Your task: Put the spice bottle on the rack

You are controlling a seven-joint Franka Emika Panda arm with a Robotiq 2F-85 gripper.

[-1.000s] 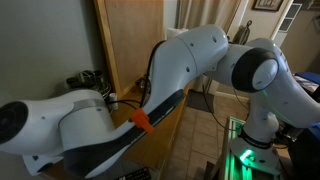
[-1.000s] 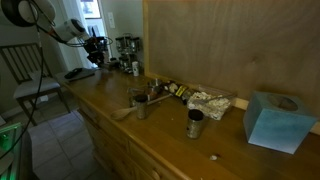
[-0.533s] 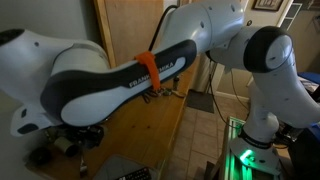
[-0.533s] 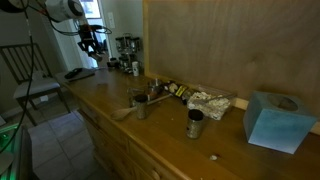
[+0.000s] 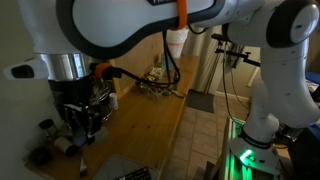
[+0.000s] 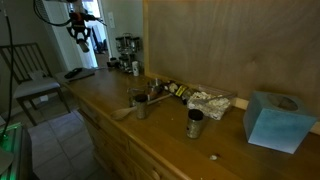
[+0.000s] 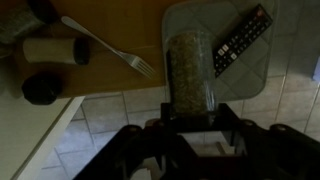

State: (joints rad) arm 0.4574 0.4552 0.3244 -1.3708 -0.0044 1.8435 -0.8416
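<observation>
The spice bottle (image 7: 190, 72) is pointing down over the grey mat, away from the rack. Next, my gripper tilts it level and moves it to the rack's front (image 6: 129, 47).
My gripper (image 7: 188, 108) is shut on the spice bottle (image 7: 187, 65), a clear glass jar full of greenish-brown spice that sticks out past the fingers. In an exterior view the gripper (image 6: 80, 32) hangs high above the far end of the wooden counter (image 6: 110, 95). The rack (image 6: 126, 46) shows as a small dark tiered stand against the wall, lower than the gripper and off to its side. In an exterior view the gripper (image 5: 86, 118) fills the near left; there the rack shows just behind it and to its right, partly hidden by it.
Under the gripper lie a fork (image 7: 108, 46), a remote (image 7: 242, 40) on a grey mat, a jar on its side (image 7: 55, 50) and a dark lid (image 7: 40, 88). Spice jars with dark lids (image 6: 195, 123), foil (image 6: 208, 101) and a blue tissue box (image 6: 272, 121) sit along the counter. A chair (image 6: 30, 72) stands on the floor.
The gripper has risen with the bottle from just beside the rack and moved away from it, toward the counter's end. The arm has swung upward in both exterior views.
</observation>
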